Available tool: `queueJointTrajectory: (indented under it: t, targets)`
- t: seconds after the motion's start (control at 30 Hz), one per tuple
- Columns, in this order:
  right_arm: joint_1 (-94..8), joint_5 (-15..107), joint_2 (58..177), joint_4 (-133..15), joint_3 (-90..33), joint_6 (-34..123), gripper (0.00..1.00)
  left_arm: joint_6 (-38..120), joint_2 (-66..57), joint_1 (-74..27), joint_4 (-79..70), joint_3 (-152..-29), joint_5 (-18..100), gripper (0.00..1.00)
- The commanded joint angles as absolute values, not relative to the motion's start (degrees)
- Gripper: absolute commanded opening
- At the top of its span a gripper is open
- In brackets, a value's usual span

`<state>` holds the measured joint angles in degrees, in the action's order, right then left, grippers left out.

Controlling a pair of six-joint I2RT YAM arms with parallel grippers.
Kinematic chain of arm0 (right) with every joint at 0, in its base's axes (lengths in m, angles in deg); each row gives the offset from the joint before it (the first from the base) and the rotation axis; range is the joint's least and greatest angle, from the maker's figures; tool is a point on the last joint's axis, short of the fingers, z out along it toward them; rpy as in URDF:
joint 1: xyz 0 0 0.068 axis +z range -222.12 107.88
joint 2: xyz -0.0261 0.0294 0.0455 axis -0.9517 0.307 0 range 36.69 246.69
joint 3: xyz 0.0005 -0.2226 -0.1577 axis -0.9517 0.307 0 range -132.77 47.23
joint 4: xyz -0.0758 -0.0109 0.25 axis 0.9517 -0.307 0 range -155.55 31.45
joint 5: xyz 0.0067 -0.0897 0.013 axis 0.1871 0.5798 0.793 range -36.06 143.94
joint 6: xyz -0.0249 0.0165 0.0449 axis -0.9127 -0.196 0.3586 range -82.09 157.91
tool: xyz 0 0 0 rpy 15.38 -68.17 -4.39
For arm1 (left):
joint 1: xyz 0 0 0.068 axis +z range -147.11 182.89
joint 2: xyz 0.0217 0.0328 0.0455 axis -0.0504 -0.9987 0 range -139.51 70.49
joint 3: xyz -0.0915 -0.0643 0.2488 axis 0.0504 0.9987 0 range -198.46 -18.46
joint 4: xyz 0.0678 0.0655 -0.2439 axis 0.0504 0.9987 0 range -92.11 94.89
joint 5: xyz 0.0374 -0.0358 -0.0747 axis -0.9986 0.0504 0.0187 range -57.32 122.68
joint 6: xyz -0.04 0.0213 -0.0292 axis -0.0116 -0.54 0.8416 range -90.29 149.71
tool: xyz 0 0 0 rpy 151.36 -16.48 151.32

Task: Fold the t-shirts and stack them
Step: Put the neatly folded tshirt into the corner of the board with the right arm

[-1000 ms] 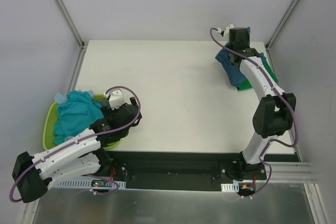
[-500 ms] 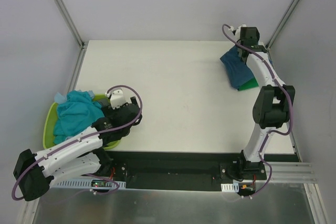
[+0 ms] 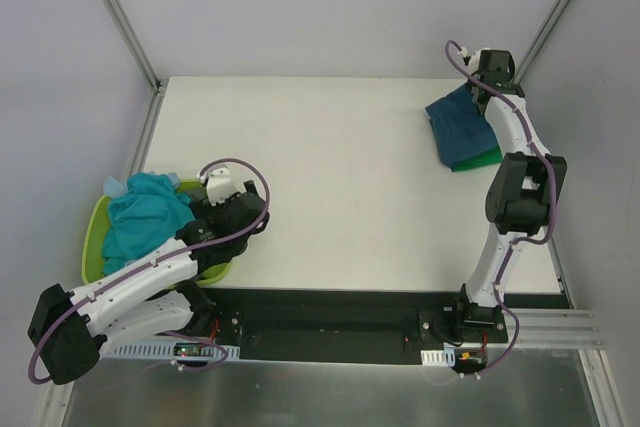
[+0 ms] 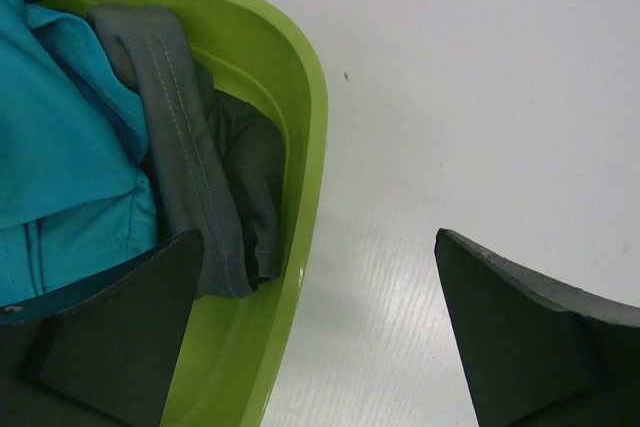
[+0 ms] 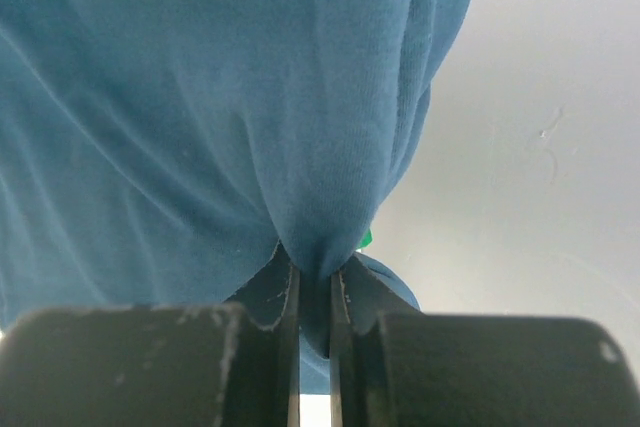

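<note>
My right gripper should keep pulling the held far corner of the teal-blue t-shirt point(image 3: 461, 131), which lies on the green t-shirt, toward the wall point(image 3: 536, 85) until it lies square.
A dark teal-blue t-shirt point(image 3: 460, 130) lies at the far right of the table on top of a bright green t-shirt point(image 3: 488, 157). My right gripper point(image 3: 485, 97) is shut on a pinch of the teal-blue fabric point(image 5: 300, 127) at its far right edge. A sliver of green point(image 5: 366, 238) peeks out behind the fold. My left gripper point(image 4: 315, 292) is open, its jaws wide apart across the right rim of the lime-green basket point(image 4: 300, 147). A light turquoise t-shirt point(image 4: 60, 147) and a dark grey t-shirt point(image 4: 190, 147) lie in the basket, and the end of the grey one shows between the jaws beside the rim.
The basket point(image 3: 93, 242) sits at the table's left edge, heaped with turquoise cloth point(image 3: 145, 217). White table point(image 3: 330, 177) stretches between the two arms. Frame posts and walls stand close behind the right gripper at the far right corner.
My right gripper has carried the pinched teal-blue fabric to the right and farther back, drawing the shirt flatter over the green one. The left arm has barely shifted.
</note>
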<state>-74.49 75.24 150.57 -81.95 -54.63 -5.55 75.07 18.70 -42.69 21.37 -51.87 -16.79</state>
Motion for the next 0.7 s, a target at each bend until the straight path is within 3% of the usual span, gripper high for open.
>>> queueJointTrajectory:
  t: [0.0,0.47,0.5,0.6,0.67]
  targets:
    - [-76.3,74.9,153.7,-81.4,-60.3,-4.0,0.01,74.4,19.1,-41.3,22.8,-53.2,-16.5,0.99]
    - [-81.3,72.7,163.9,-79.4,-67.3,-1.1,0.01,73.4,19.5,-38.9,22.8,-53.5,-14.0,0.99]
    - [-81.3,73.1,164.6,-79.4,-68.1,-1.0,0.07,73.4,19.4,-38.8,22.8,-53.6,-13.8,0.99]
    - [-81.5,75.7,167.4,-79.4,-70.7,-1.2,0.63,73.3,19.3,-38.6,22.8,-54.1,-13.4,0.99]
    - [-81.5,77.8,168.5,-80.1,-73.1,-1.0,0.91,73.2,19.4,-38.5,22.8,-54.4,-13.0,0.99]
